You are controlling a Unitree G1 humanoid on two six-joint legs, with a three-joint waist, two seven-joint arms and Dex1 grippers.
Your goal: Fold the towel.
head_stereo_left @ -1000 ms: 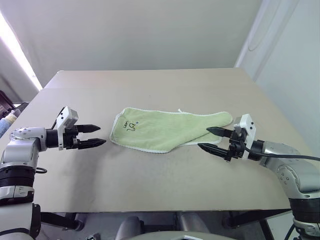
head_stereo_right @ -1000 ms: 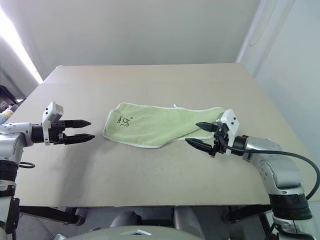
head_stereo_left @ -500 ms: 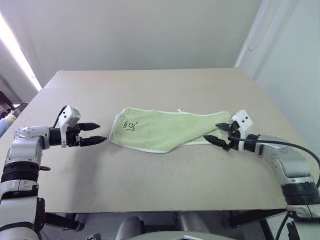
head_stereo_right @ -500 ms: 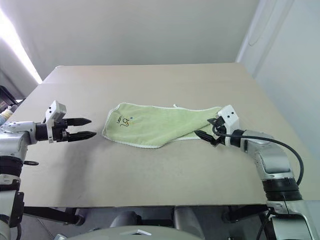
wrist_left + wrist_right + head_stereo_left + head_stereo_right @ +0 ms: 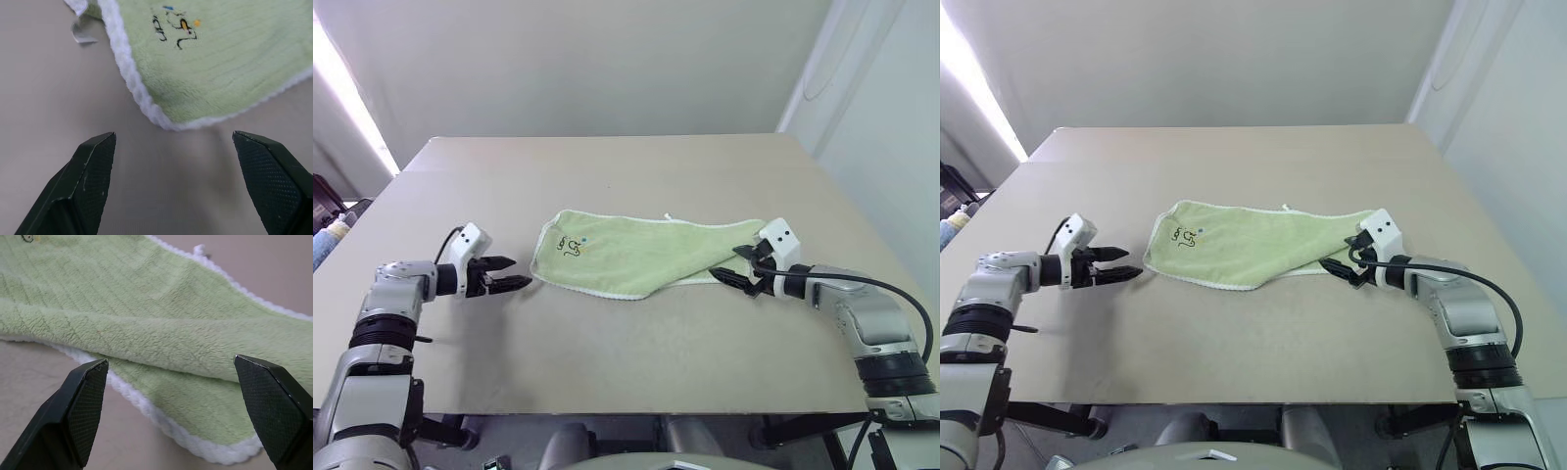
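The towel's corner [image 5: 538,272] near the motif is pointing in between my left gripper's open fingers. I should keep going forward until the fingers are on both sides of the white edging [image 5: 170,123], and then close them.
The light-green towel [image 5: 636,257] lies loosely doubled across the middle of the tan table [image 5: 607,343], white edging showing along its near side. A small dark motif [image 5: 176,32] and a loop tag [image 5: 80,32] mark its left end. My left gripper [image 5: 522,271] is open just left of that end, low over the table and apart from the cloth. My right gripper [image 5: 724,262] is open at the towel's right end. Its fingertips [image 5: 93,382] straddle the layered edge of the towel [image 5: 171,328], with nothing pinched.
Bare tabletop surrounds the towel on all sides, with the front edge [image 5: 626,413] close to me. Beyond the table's left side stands some clutter [image 5: 328,235]. A pale wall rises behind the table.
Both arms have sunk toward the table. My left gripper dropped and came nearer the towel's left end. My right gripper reached the right end early, then moved only a little. Both stayed open.
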